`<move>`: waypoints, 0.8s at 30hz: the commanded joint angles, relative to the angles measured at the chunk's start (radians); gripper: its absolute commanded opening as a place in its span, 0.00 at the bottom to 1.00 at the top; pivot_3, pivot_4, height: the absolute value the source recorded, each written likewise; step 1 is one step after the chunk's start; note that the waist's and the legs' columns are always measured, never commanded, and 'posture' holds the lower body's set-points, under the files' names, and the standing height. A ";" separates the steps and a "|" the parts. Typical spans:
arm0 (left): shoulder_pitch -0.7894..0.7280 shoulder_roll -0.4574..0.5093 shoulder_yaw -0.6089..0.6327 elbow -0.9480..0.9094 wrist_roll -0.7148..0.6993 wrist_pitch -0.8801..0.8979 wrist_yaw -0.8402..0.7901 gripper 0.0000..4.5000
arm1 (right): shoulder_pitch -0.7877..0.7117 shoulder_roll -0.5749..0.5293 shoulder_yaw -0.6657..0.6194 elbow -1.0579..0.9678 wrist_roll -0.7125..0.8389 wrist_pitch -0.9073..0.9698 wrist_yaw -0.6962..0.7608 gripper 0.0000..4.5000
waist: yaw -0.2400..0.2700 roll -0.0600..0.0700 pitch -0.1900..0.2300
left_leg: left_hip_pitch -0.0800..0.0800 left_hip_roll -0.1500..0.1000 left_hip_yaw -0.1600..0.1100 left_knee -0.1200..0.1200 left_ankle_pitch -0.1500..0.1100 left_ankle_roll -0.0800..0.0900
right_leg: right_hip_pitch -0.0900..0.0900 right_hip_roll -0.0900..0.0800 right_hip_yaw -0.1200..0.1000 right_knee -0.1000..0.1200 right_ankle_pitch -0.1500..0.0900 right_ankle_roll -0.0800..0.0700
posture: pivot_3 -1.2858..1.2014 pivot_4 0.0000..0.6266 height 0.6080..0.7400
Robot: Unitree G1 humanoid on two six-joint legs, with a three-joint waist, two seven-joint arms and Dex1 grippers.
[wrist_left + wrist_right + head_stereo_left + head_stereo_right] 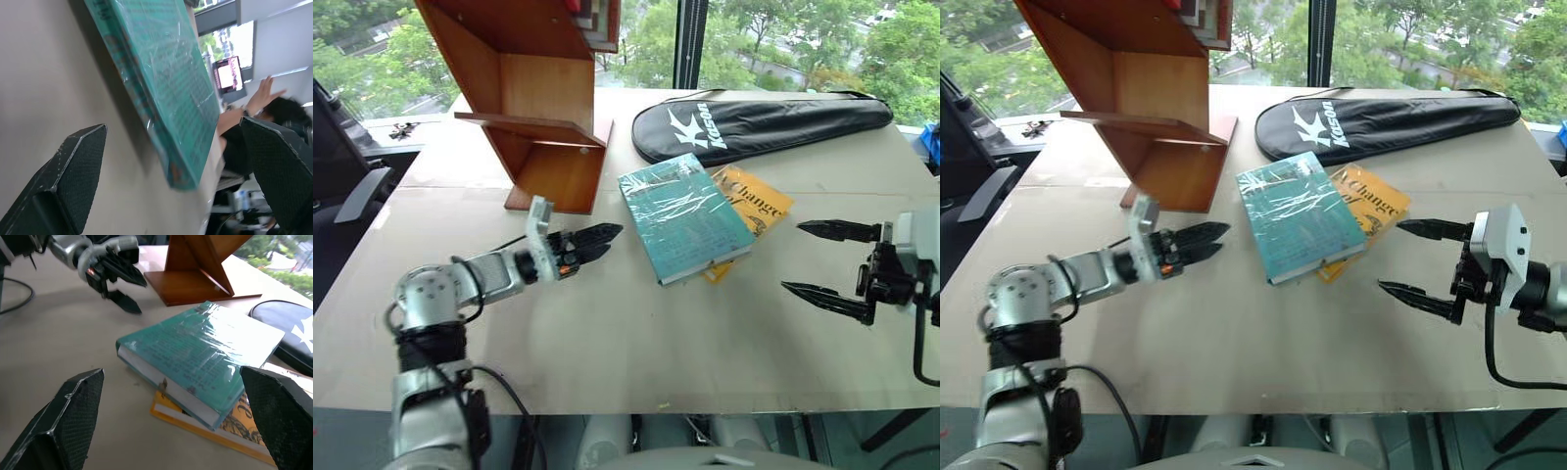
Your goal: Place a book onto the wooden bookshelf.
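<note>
My left gripper needs to grab the teal book by its free spine [641, 232], because the yellow book [759, 202] sticks out from under the teal book toward my right gripper.
The teal book [683, 217], in glossy wrap, lies flat on the table's middle, resting partly on a yellow book [756, 202]. The wooden bookshelf [533, 108] stands at the far left of the table, behind the book's left side. My left gripper [610, 240] hovers low just left of the book, pointing at its edge; in the left wrist view its fingers [73, 171] stand wide apart, open and empty. My right gripper [792, 257] is open and empty to the right of both books, a short way off them. The right wrist view shows the book [205, 347] between its fingers.
A black racket bag [764, 122] lies along the far side of the table [607, 333]. A dark chair [342, 166] stands past the left edge. Windows run behind the table. A person [274, 117] shows in the background of the left wrist view.
</note>
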 commanded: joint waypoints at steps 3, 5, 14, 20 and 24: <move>-0.088 -0.115 0.024 0.146 0.058 -0.066 0.035 1.00 | 0.065 0.011 -0.060 -0.114 0.033 0.008 -0.118 0.98 | 0.005 0.000 0.000 | 0.000 0.000 0.001 0.000 0.000 0.000 | 0.000 0.002 0.001 -0.001 0.000 0.000 | 0.52 0.24 1.00; -0.104 -0.143 0.005 0.169 0.109 -0.084 0.006 1.00 | 0.090 0.009 -0.070 -0.136 0.033 0.008 -0.144 0.98 | 0.006 0.000 0.000 | 0.000 0.000 0.001 0.000 0.000 0.000 | 0.000 0.003 0.001 -0.001 0.000 0.000 | 0.52 0.24 1.00; -0.128 -0.224 -0.001 0.233 0.226 -0.120 -0.148 0.88 | 0.153 -0.010 -0.115 -0.173 0.065 0.014 -0.200 0.99 | 0.007 0.000 0.000 | 0.000 -0.001 0.002 0.000 0.000 0.000 | 0.000 0.005 0.002 -0.001 0.000 0.000 | 0.52 0.24 1.00; -0.102 -0.201 0.032 0.202 0.228 -0.057 -0.213 0.34 | 0.173 -0.015 -0.108 -0.160 0.054 -0.002 -0.212 0.99 | 0.006 0.000 0.000 | 0.000 -0.001 0.002 0.000 0.000 0.000 | 0.000 0.005 0.002 -0.001 0.000 0.000 | 0.52 0.24 1.00; -0.066 -0.177 0.085 0.133 0.171 0.023 -0.202 0.01 | 0.162 -0.009 -0.075 -0.132 0.037 -0.016 -0.212 0.99 | 0.003 0.000 0.000 | 0.000 -0.001 0.002 0.000 0.000 0.000 | 0.000 0.005 0.002 -0.001 0.000 0.000 | 0.52 0.24 1.00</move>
